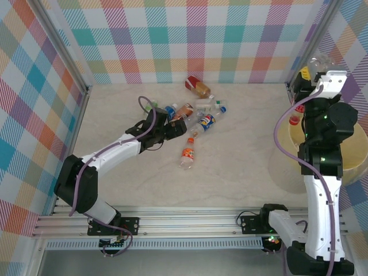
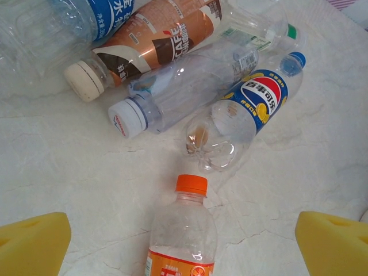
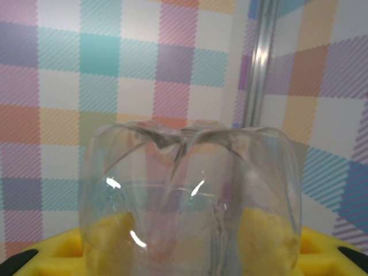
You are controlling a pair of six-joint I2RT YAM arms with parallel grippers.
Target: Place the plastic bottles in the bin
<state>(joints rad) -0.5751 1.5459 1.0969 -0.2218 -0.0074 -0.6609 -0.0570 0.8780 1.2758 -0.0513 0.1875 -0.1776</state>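
The clear bottle's red cap (image 1: pixel 294 120) points down toward the bin, so my right gripper next lowers toward the bin's opening (image 1: pixel 349 150) and lets go of the bottle there.
Several plastic bottles (image 1: pixel 198 112) lie in a heap mid-table, one with brown liquid (image 1: pixel 198 87) at the back. An orange-capped bottle (image 1: pixel 187 154) lies apart, nearer me. My left gripper (image 1: pixel 172 129) is low beside the heap and open. In the left wrist view its yellow pads (image 2: pixel 31 244) stand wide on either side of the orange-capped bottle (image 2: pixel 184 230), not touching it. My right gripper (image 1: pixel 315 72) is raised at the far right, above the pale-yellow bin (image 1: pixel 359 150). It is shut on a clear bottle (image 3: pixel 190 172), whose base points at the checked wall.
Checked walls with aluminium posts (image 1: pixel 86 92) enclose the table on three sides. A metal rail (image 1: pixel 190 218) runs along the near edge. The held bottle's red label and cap (image 1: pixel 294 119) show at the bin's left rim. Bare marble-look tabletop (image 1: pixel 241 161) lies between the heap and the bin.
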